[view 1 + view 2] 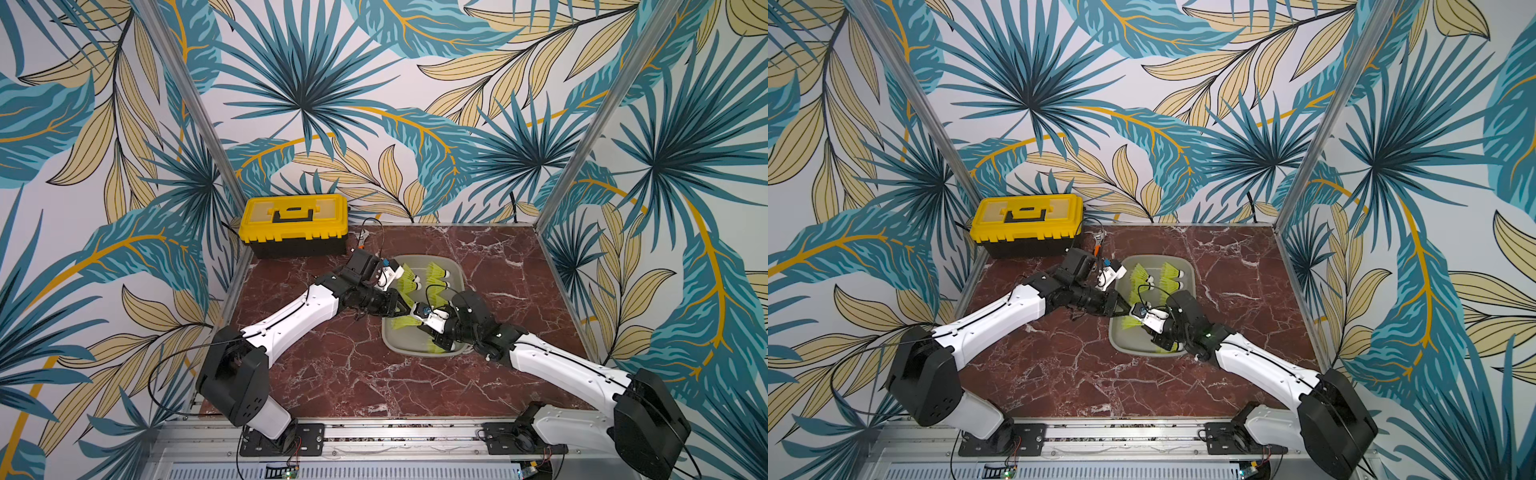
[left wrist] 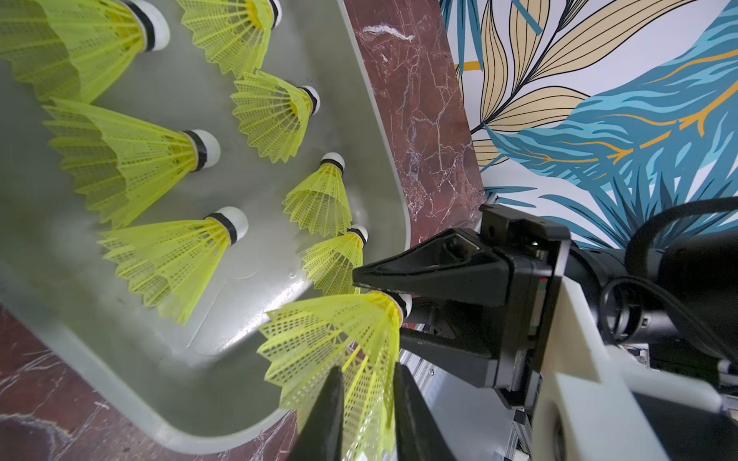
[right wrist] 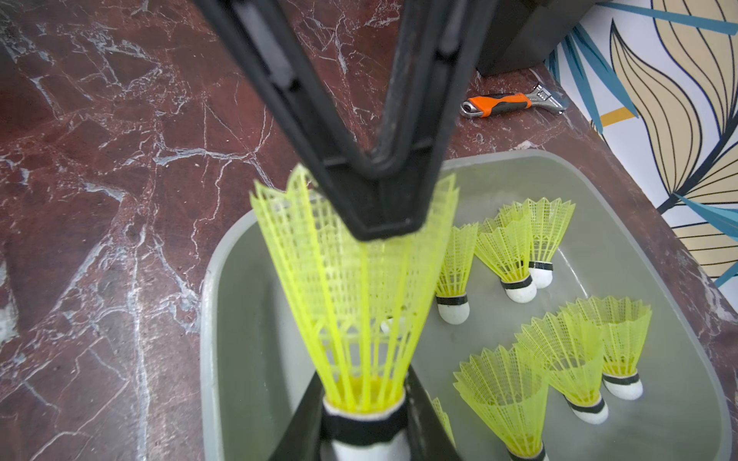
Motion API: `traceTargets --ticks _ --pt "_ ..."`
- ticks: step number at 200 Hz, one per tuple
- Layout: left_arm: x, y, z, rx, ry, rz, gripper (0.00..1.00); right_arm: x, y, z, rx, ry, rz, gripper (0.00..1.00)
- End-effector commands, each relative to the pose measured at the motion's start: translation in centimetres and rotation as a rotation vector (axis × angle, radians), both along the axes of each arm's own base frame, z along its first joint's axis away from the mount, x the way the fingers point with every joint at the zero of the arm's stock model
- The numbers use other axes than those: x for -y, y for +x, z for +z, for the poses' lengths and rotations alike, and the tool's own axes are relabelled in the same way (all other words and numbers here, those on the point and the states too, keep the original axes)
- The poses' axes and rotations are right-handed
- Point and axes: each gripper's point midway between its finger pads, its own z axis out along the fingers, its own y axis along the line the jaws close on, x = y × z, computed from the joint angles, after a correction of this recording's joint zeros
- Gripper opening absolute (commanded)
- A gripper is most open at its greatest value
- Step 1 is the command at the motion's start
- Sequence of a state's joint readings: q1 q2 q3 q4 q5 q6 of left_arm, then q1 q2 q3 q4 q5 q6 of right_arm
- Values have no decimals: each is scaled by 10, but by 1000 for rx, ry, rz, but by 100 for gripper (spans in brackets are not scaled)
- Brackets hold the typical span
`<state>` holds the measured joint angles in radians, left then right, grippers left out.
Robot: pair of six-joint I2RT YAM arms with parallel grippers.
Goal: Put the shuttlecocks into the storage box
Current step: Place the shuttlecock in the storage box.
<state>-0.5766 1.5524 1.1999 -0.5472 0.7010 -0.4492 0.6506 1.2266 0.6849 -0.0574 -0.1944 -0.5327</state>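
The box's empty corner [image 1: 399, 340] is by my left gripper and my right gripper holds the shuttlecock's tip, so my left gripper should take the skirt [image 2: 329, 344] and put the shuttlecock in that corner.
The grey storage box [image 1: 388, 341] sits on the marble at the back centre, with several yellow-green shuttlecocks [image 1: 437, 272] lying in it on their sides [image 2: 159, 255]. One more shuttlecock [image 3: 351, 287] hangs above the box's near-left end between both grippers. My right gripper [image 3: 364, 403] is shut on its white, black-banded tip. My left gripper [image 2: 367, 371] reaches in from the left [image 1: 406, 309]. Its fingers stand a little apart, straddling the rim of that shuttlecock's skirt [image 2: 331, 331]. In both top views the right wrist camera hides the right fingertips.
A yellow-lidded black toolbox [image 1: 295, 222] stands at the back left corner. An orange-handled wrench [image 3: 507, 103] lies between it and the box. Patterned walls with metal posts close in the red marble table [image 1: 332, 374] on three sides.
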Motion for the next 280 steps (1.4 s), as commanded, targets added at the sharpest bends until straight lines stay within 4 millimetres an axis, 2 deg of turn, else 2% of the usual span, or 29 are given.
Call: traceTargets --ticks 1,36,91,106,138,154,199,230,280 --pt "9 -1 19 38 -42 -46 24 -4 -2 5 -3 2 25 18" --pt "16 -7 19 23 -57 -81 23 -3 1 4 -1 -4 15 18" --pt "16 -1 18 29 -44 -58 0 1 4 5 10 -10 -15 20" --pt "18 3 20 32 -56 -41 0 2 6 7 18 -2 -33 25" --pt "22 11 23 35 -92 8 0 10 11 13 55 33 -101 53" --pt "21 16 22 34 -90 48 0 16 12 16 75 55 -141 61" --pt "17 20 13 5 -96 130 0 39 8 35 143 157 -274 67" --pt "16 8 1 -44 -92 142 0 54 4 54 190 250 -352 69" --pt "19 -14 -26 -125 -54 126 0 67 -2 61 211 287 -398 70"
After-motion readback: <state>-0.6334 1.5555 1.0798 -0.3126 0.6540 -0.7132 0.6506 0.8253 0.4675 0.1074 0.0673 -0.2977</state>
